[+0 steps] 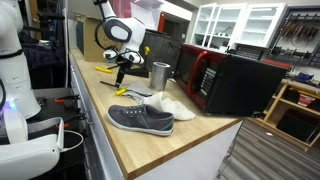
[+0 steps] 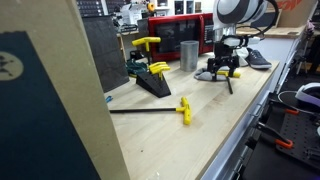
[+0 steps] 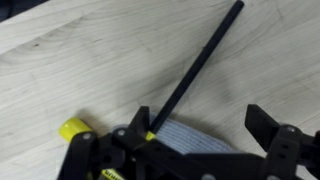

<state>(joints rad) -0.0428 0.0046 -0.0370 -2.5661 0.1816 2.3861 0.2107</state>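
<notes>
The black shaft (image 3: 172,103) runs at a slant beneath a finger of the robot's gripper, so the gripper should rise, turn to straddle the shaft, and come down next to the yellow handle.
My gripper (image 3: 200,125) hangs open just above the wooden counter (image 3: 90,60), with nothing between its fingers. In the wrist view a long black hex-key shaft (image 3: 205,60) runs diagonally from the upper right down to the left finger (image 3: 140,125). Its yellow handle (image 3: 72,129) lies left of that finger. A grey ribbed patch (image 3: 195,142) shows low between the jaws; I cannot tell what it is. Both exterior views show the gripper (image 1: 122,66) (image 2: 222,70) pointing down near the back of the counter, close to a metal cup (image 1: 160,74) (image 2: 189,55).
A grey shoe (image 1: 142,118) and a white cloth (image 1: 172,103) lie toward one end. A red and black microwave (image 1: 225,80) stands behind them. A second yellow-handled T-key (image 2: 183,108) lies on the counter. A black stand of yellow-handled keys (image 2: 150,76) sits beside the cup.
</notes>
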